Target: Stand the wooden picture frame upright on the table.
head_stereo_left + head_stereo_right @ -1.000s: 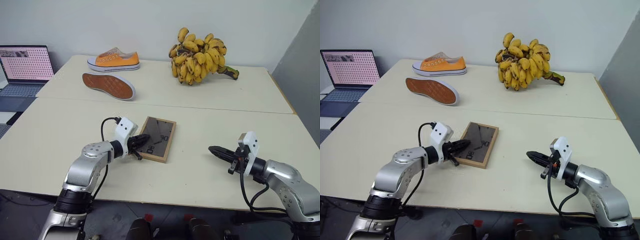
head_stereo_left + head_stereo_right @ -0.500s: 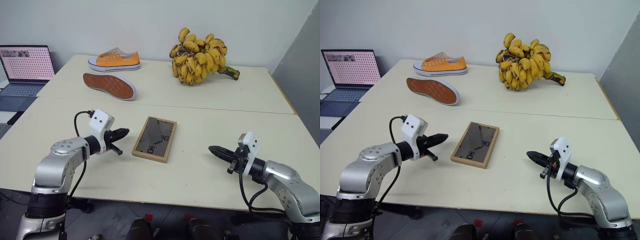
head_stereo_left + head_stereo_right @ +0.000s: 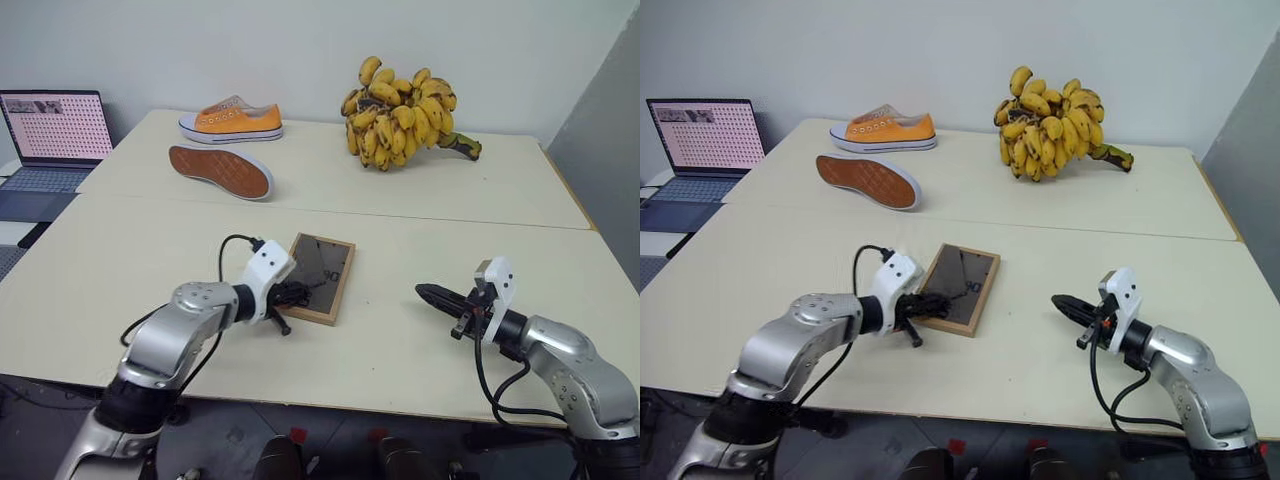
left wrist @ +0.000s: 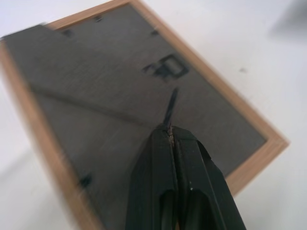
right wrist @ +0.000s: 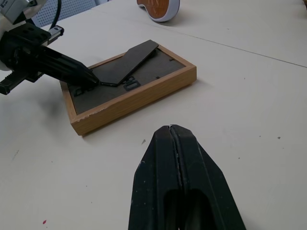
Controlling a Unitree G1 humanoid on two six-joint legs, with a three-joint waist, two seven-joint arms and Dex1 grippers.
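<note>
The left gripper's closed fingers lie over the flat backing (image 3: 320,268), so next the left gripper moves back, opens and grips the frame by its long wooden side (image 3: 932,267).
The wooden picture frame (image 3: 326,268) lies face down on the table (image 3: 420,215), dark backing up. In the right wrist view its easel stand (image 5: 128,59) tilts a little off the backing. My left gripper (image 3: 298,294) is shut, its tips resting on the backing at the stand's edge near the frame's near-left corner; the left wrist view has the fingertips (image 4: 169,132) pressed together over the backing (image 4: 91,91). Off to the right my right gripper (image 3: 424,292) is shut and empty, hovering low, pointing at the frame (image 5: 139,93) from about a hand's width away.
A large bunch of bananas (image 3: 400,108) lies at the back right. An orange shoe (image 3: 232,118) stands at the back left, and a second shoe (image 3: 218,170) lies on its side, sole showing. A laptop (image 3: 50,128) sits beyond the table's left edge.
My left gripper, which had swung out to the left of the frame half a second ago, has come back right onto the frame's backing. The right gripper has stayed in place.
</note>
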